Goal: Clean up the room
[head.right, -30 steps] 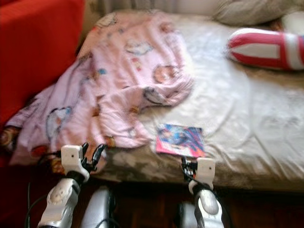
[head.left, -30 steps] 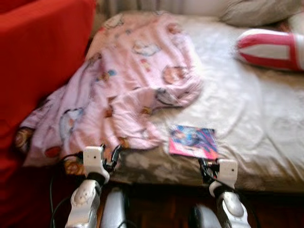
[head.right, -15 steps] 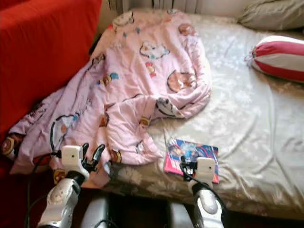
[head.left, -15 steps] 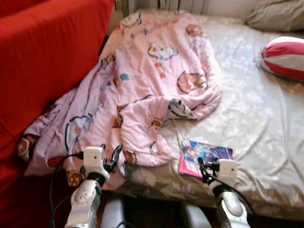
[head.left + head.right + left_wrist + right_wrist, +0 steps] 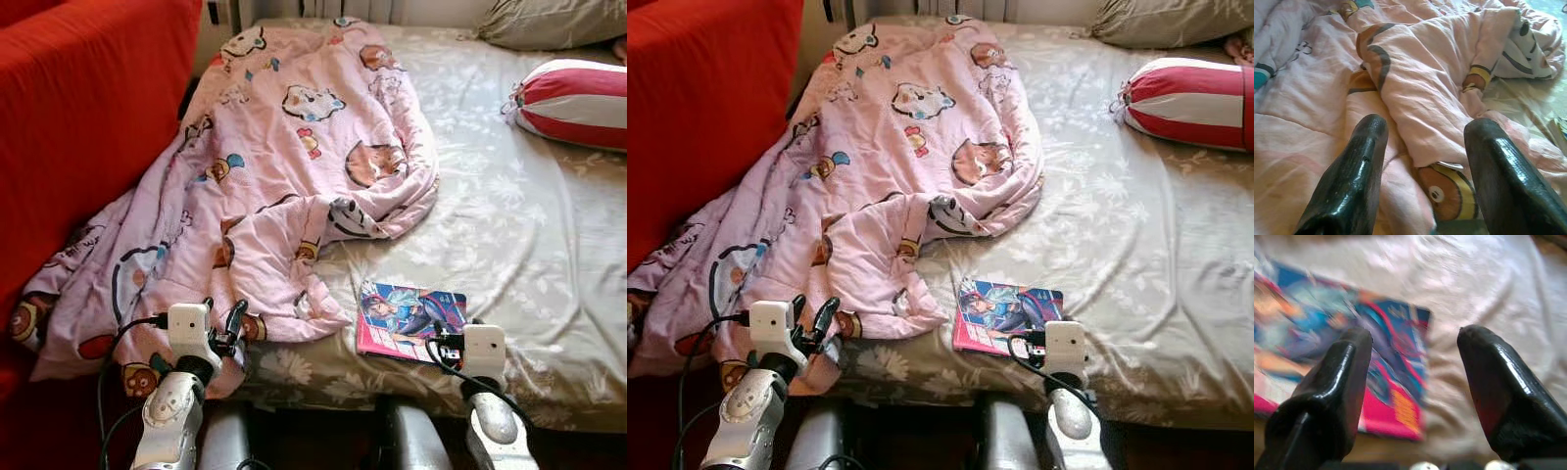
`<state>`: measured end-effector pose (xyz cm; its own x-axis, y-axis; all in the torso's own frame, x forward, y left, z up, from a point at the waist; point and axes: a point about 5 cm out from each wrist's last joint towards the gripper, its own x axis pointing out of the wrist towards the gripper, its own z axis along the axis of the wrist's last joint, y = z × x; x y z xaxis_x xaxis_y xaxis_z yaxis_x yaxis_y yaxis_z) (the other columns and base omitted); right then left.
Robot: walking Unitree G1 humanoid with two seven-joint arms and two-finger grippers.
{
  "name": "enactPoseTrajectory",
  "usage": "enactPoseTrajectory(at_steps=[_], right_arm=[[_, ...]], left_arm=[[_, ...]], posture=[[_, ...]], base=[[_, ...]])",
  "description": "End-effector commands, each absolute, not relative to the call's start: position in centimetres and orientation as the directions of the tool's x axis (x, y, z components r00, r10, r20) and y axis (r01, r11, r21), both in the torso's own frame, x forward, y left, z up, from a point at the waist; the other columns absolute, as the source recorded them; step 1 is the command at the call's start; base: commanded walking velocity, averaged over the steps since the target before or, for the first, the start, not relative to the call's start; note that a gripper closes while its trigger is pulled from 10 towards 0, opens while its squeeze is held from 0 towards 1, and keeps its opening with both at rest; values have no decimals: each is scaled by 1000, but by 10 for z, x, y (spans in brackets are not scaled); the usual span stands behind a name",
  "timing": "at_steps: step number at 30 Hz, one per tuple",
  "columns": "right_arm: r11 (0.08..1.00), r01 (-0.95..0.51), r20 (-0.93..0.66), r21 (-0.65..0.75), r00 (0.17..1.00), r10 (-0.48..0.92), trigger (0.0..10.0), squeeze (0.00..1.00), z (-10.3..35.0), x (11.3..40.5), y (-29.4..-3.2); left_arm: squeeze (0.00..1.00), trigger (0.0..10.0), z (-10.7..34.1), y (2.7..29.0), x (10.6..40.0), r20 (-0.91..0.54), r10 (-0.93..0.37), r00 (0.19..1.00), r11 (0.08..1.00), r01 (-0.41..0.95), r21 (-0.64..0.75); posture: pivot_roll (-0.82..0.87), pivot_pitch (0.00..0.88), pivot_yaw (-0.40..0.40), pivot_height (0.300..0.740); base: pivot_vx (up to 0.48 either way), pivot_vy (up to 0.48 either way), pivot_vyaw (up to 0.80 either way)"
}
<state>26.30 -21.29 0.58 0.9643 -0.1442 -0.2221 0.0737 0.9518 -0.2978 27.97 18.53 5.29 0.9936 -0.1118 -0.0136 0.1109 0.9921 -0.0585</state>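
The book (image 5: pixel 410 319) will stay together and stick out straight when I lift it at its pink near edge, because a narrow dark spine (image 5: pixel 394 356) runs under that edge.
A pink cartoon-print blanket (image 5: pixel 284 166) lies crumpled across the left half of the bed and hangs over its near-left edge. A colourful book (image 5: pixel 409 319) with a pink border lies flat near the bed's front edge. My left gripper (image 5: pixel 223 328) is open at the blanket's hanging edge, its fingers (image 5: pixel 1352 176) just above the pink folds (image 5: pixel 1425 98). My right gripper (image 5: pixel 441 345) is open just above the book's near-right corner (image 5: pixel 1400 396), holding nothing.
The bed has a beige flowered sheet (image 5: pixel 549 225). A red-and-white striped bolster (image 5: pixel 573 103) and a grey pillow (image 5: pixel 549 22) lie at the far right. A red sofa (image 5: pixel 78 127) stands close on the left. Dark floor lies below the bed's front edge.
The camera has swung and come closer, so the bed now sits lower and sharper in view. Both grippers stay open; the right one now hovers over the book's corner.
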Motion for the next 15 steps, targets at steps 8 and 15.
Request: enactPoseTrajectory(at_steps=[8, 15], right_arm=[[793, -147, -409, -591, 902, -138, 10000, 0, -24, 241, -225], [685, -300, -461, -664, 885, -59, 10000, 0, -33, 238, -212]], left_arm=[[0, 10000, 44, 185, 274, -59, -120, 991, 992, 116, -57], [0, 10000, 43, 186, 274, -64, -126, 990, 991, 123, -45]], posture=[[33, 184, -25, 595], [39, 181, -18, 595]], base=[[0, 0, 0], [0, 0, 0]])
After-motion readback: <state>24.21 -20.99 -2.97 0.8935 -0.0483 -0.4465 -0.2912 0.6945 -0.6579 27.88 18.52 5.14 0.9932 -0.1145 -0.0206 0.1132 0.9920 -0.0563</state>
